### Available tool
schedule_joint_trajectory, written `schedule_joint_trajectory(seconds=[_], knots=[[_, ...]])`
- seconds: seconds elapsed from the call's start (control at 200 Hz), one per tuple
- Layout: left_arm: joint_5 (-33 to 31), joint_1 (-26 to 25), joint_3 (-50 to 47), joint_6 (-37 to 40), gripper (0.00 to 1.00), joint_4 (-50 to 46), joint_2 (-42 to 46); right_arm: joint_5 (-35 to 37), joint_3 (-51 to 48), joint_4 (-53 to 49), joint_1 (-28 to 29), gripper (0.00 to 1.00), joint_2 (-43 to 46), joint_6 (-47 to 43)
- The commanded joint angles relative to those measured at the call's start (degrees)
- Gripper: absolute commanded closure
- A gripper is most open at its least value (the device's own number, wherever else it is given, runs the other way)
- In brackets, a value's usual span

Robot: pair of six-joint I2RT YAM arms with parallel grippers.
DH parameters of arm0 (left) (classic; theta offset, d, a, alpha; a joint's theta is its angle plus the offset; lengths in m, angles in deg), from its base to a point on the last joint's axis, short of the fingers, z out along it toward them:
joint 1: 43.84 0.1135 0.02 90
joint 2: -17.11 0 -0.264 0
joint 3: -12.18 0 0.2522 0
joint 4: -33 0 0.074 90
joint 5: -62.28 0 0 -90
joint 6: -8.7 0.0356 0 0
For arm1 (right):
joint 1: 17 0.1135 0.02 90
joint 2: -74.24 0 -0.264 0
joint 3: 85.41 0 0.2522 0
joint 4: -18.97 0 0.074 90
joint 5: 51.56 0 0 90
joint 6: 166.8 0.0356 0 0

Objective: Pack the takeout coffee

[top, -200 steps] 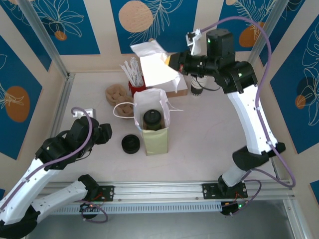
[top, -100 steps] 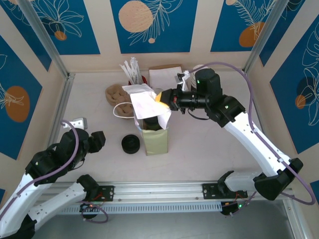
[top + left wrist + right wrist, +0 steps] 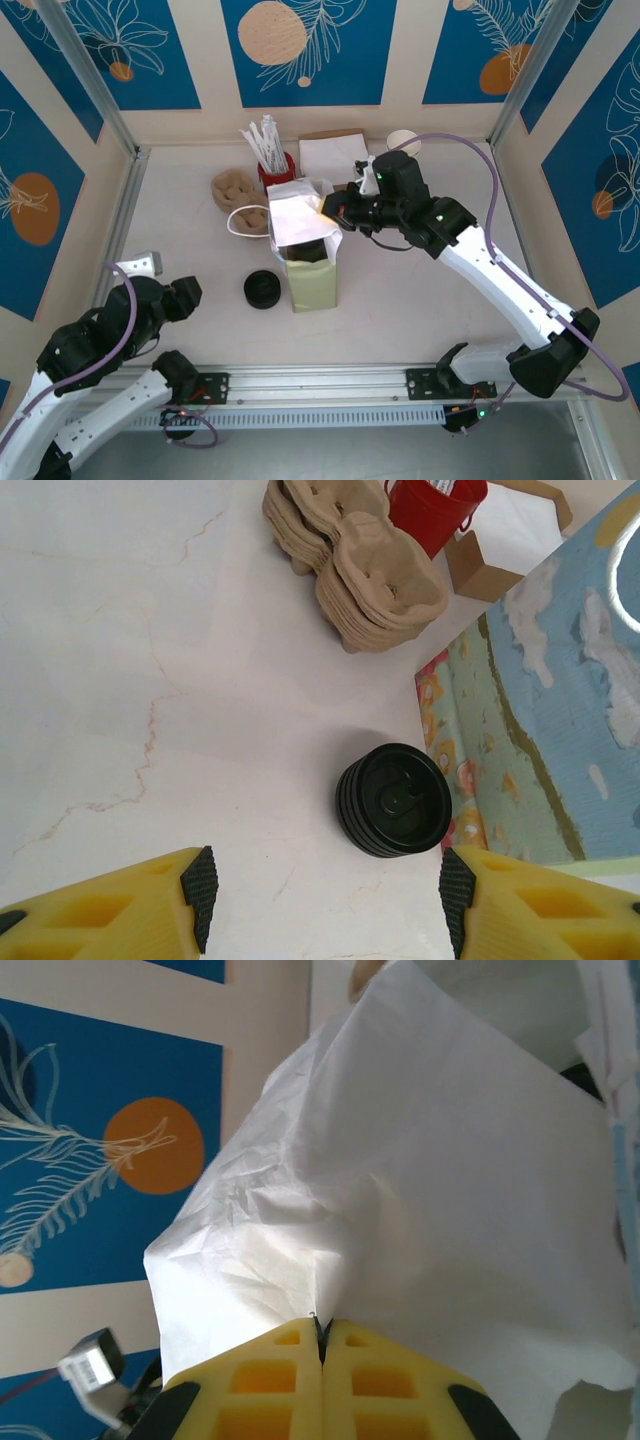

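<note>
The white paper sheet hangs over the bag's opening, so the robot's right gripper keeps going down toward the takeout coffee's lid and releases the sheet there.
A pale green paper bag stands upright mid-table; the left wrist view shows its flowery side. My right gripper is shut on a crumpled white paper sheet and holds it over the bag's mouth. In the right wrist view the closed yellow fingertips pinch the sheet. A dark sliver of the takeout coffee's lid shows inside the bag under the paper; its sides are hidden. My left gripper is open and raised at the near left, holding nothing.
A small stack of loose black lids lies just left of the bag. Behind it are stacked brown cup carriers, a red pot of sticks, a box of white paper and white cups.
My right gripper brought the white sheet from the back box forward and down onto the bag's mouth, covering the cup. My left arm drew back toward the near-left corner.
</note>
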Motion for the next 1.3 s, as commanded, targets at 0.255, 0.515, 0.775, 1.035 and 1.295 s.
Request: schedule_joint_trajectory(seconds=[0.255, 0.515, 0.775, 1.035, 1.295], knots=[[1.40, -0.55, -0.63, -0.69, 0.38, -0.86, 1.17, 16.73, 10.74, -15.04, 6.99, 1.00, -7.14, -11.28], [4.10, -0.59, 0.20, 1.07, 0.37, 1.97, 0.58, 23.21, 18.16, -22.76, 11.24, 1.00, -14.75, -15.98], [4.69, -0.54, -0.52, 0.48, 0.37, 1.12, 1.27, 29.57, 23.08, -28.62, 13.81, 1.00, -20.88, -18.62], [4.10, -0.58, -1.12, 0.43, 0.37, 0.35, 1.97, 31.77, 24.36, -31.71, 14.11, 1.00, -24.33, -20.21], [4.58, -0.59, -0.42, 0.41, 0.37, 0.51, 1.83, 31.44, 25.96, -33.25, 14.33, 0.96, -24.55, -20.49]])
